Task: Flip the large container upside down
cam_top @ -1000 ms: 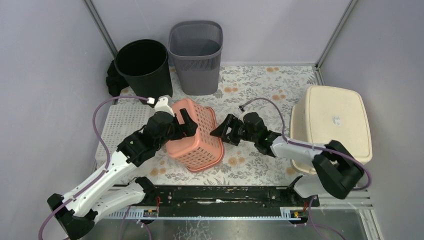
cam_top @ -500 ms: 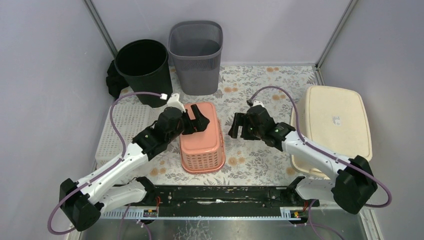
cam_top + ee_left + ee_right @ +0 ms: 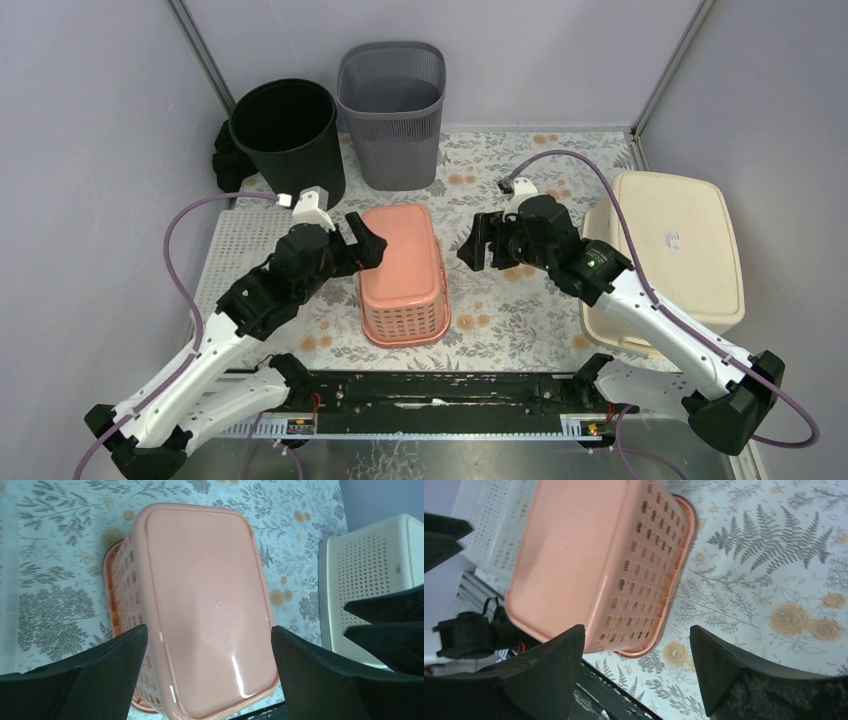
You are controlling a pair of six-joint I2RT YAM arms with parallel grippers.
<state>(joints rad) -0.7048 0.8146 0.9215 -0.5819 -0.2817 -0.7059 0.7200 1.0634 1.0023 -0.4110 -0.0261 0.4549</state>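
Note:
The upside-down pink basket takes up the space in front of the grey slotted bin, so I should first move the basket into the back corner with my right gripper.
The large container is a pink slotted basket resting upside down on the floral tablecloth, its flat bottom facing up. The left wrist view shows its smooth bottom, and the right wrist view shows one slotted side. My left gripper hovers at the basket's upper left, open, jaws spread narrower than the basket and holding nothing. My right gripper hangs to the right of the basket, apart from it and open, with nothing held between its fingers.
A black bin and a grey slotted bin stand at the back. A cream box lies upside down on the right. A white perforated tray lies to the left of the basket. The black base rail runs along the near edge.
The basket went from tilted on its side between both grippers to flat upside down. Both grippers have drawn away from it, the right one up and to the right.

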